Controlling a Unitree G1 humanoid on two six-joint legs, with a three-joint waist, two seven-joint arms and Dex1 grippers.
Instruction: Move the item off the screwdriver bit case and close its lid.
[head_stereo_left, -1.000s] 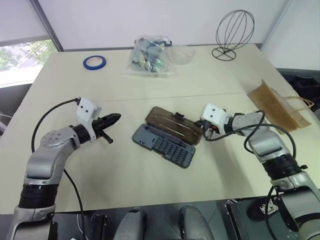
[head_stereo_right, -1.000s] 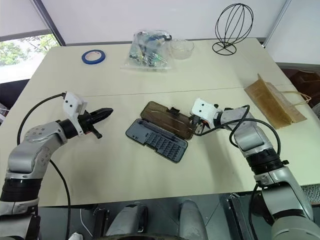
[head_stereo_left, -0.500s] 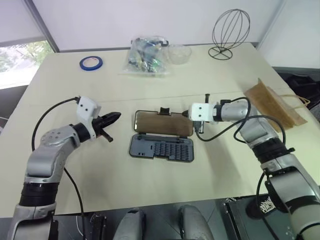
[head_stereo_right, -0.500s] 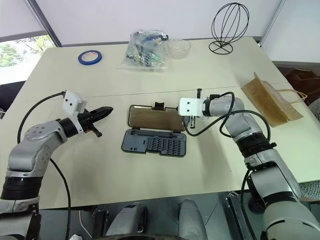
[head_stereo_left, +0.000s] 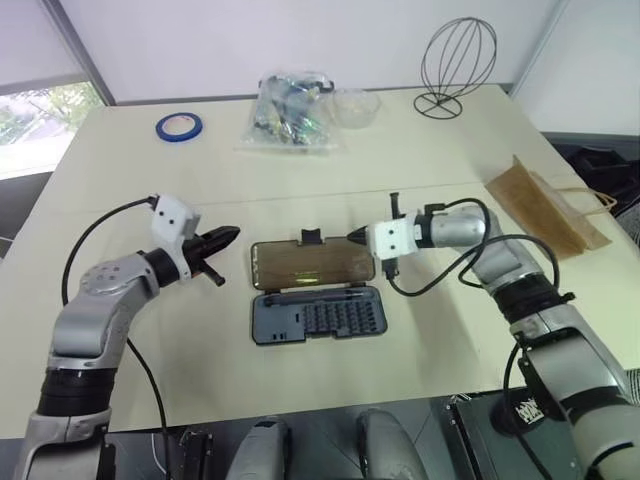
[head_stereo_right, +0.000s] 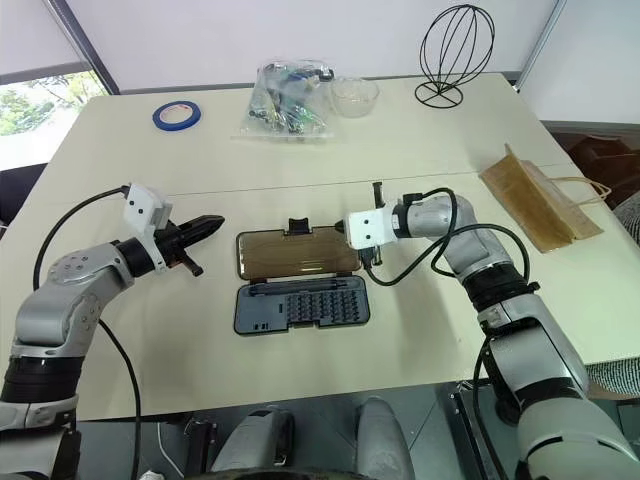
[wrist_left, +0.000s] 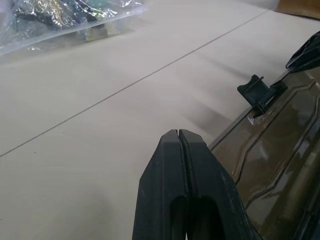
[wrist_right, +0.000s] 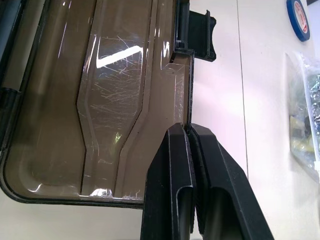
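The case is held only by my right gripper, by the lid's far edge (head_stereo_left: 343, 241), so my left gripper should hold the tray's end (head_stereo_left: 268, 322) steady before my right gripper takes a new grip on the lid.
The screwdriver bit case lies open mid-table, its dark grey-blue tray (head_stereo_left: 318, 315) nearer me with rows of bits showing. The smoky brown lid (head_stereo_left: 310, 264) lies flat behind the tray, black latch tab (head_stereo_left: 309, 237) on its far edge. My right gripper (head_stereo_left: 358, 237) is shut, its tips against the lid's far right corner (wrist_right: 165, 75). Left of the case hovers my left gripper (head_stereo_left: 225, 238), shut and empty, pointing at the lid (wrist_left: 270, 145). The item, a flat brown paper bag (head_stereo_left: 540, 210), lies off the case at the table's right edge.
Along the far side of the table are a blue tape roll (head_stereo_left: 179, 127), a clear plastic bag of small parts (head_stereo_left: 290, 112), a clear bowl (head_stereo_left: 355, 105) and a black wire stand (head_stereo_left: 455, 60). The table's right edge runs just past the paper bag.
The case has swung from slanted to square with the table front and slid left. My right gripper moved left with the lid's corner and rolled. The left gripper stayed put.
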